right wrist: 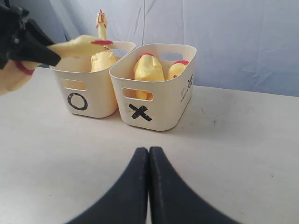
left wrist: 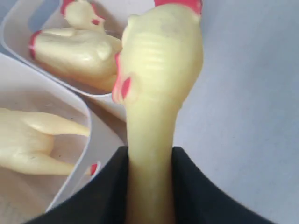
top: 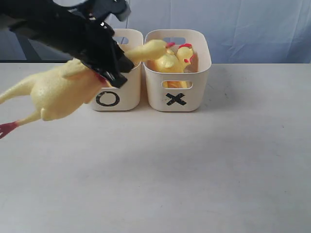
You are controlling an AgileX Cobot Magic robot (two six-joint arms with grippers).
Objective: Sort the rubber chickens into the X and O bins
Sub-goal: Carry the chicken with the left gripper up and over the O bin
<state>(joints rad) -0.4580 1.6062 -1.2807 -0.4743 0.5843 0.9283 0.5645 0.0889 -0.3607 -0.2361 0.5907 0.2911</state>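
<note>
The held chicken is tilted, with its head over the bins and feet (top: 8,128) outside, so my left gripper should raise it upright, feet down, above the O bin (top: 116,94).
My left gripper (top: 118,67) (left wrist: 149,161) is shut on the neck of a long yellow rubber chicken (top: 58,92) and holds it in the air. Its red-combed head (top: 156,48) (left wrist: 161,60) pokes out over the gap between the two cream bins, and its body and red feet hang out to the left. The O bin (top: 116,99) (right wrist: 84,91) holds one chicken (right wrist: 102,56) (left wrist: 28,140). In the X bin (top: 177,87) (right wrist: 159,100) lie two chickens (top: 174,60) (right wrist: 148,70). My right gripper (right wrist: 149,151) is shut on nothing, high over the table in front of the bins.
Both bins stand side by side at the back of the pale table (top: 194,165), against a light blue backdrop (top: 252,29). The left arm (top: 53,24) reaches in from the upper left and hides part of the O bin.
</note>
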